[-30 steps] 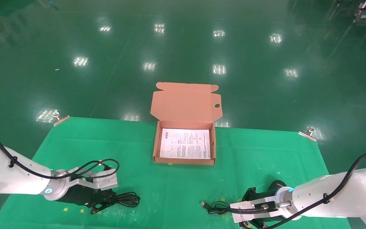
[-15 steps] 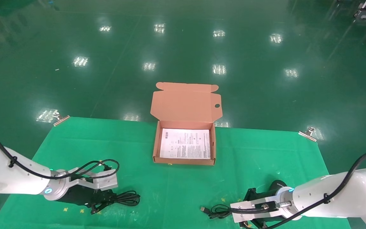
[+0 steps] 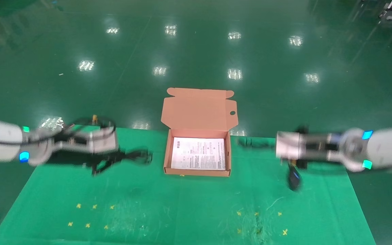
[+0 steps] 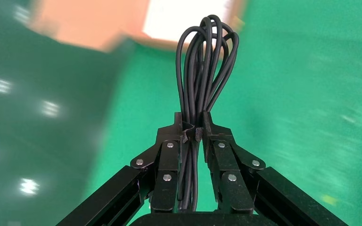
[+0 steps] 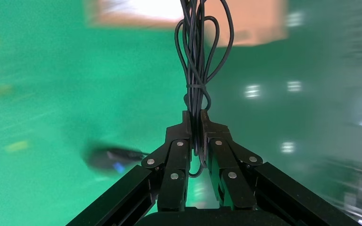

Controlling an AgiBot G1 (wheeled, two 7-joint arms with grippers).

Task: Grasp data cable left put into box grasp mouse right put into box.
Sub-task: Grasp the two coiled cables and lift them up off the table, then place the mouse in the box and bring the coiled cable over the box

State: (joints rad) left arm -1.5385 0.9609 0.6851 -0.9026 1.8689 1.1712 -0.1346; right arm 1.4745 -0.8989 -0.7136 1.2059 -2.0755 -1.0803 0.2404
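The robot's two loaded grippers are on either side of the small box [image 3: 198, 153], so next the left gripper moves back with the data cable while the right gripper lowers the mouse [image 3: 294, 178] in first.
The orange-pink box [image 3: 197, 172] stands open at the middle back of the green mat, lid up, with a white leaflet inside. My left gripper [image 3: 114, 157] is in the air left of the box, shut on the looped black data cable [image 3: 138, 156]. The left wrist view shows the fingertips [image 4: 192, 126] pinching the bundle [image 4: 207, 61]. My right gripper [image 3: 271, 144] is in the air right of the box, shut on the mouse's cord [image 3: 252, 143]. The black mouse [image 3: 293, 180] dangles below it. The right wrist view shows the cord [image 5: 197, 61] clamped and the mouse [image 5: 111, 160] hanging.
Green mat [image 3: 182, 211] covers the table, with small yellow cross marks at the front left [image 3: 87, 215] and front right [image 3: 258, 221]. Shiny green floor lies beyond the table's back edge. The box shows ahead in both wrist views [image 4: 89, 23] [image 5: 250, 19].
Both arms have lifted from the front of the mat and swung up and back toward the box's sides. The data cable and the mouse's cord left the mat with them; the mouse now hangs.
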